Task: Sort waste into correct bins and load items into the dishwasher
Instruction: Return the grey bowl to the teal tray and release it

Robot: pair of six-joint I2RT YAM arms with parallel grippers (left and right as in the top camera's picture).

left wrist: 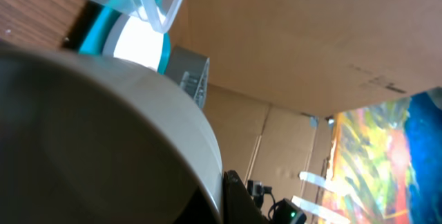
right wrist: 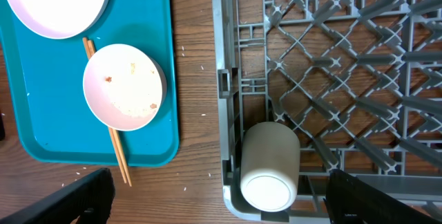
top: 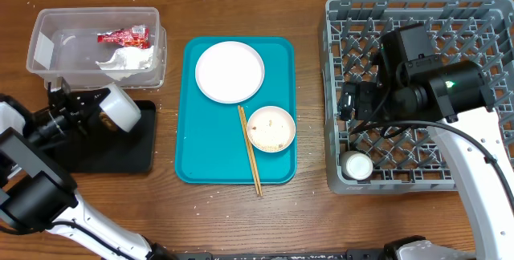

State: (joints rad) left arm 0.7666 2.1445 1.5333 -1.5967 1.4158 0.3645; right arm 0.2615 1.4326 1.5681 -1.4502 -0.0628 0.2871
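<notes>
The brown scrap is in the black tray (top: 108,121), so my left gripper should keep carrying the pale blue-grey bowl to the teal tray's free corner (top: 206,141) and let go of it there.
My left gripper (top: 95,111) is shut on the pale blue-grey bowl (top: 122,109) and holds it tilted on its side over the black tray (top: 120,152); the bowl (left wrist: 90,148) fills the lower left of the left wrist view. The clear tub (top: 48,47) holds the red-and-white wrapper (top: 124,36) and the white napkin (top: 124,61). The plate (top: 230,71), the pinkish-white bowl (top: 271,128) with a few crumbs, and the chopsticks (top: 250,152) lie on the teal tray (top: 193,132). My right gripper (right wrist: 221,203) is open above the grey rack (top: 418,172), over the white cup (right wrist: 269,165) lying in its front-left corner.
Loose rice grains (right wrist: 202,66) dot the wood between the teal tray and the rack. The chopsticks stick out past the teal tray's front edge. A cardboard wall (left wrist: 311,37) stands behind the table.
</notes>
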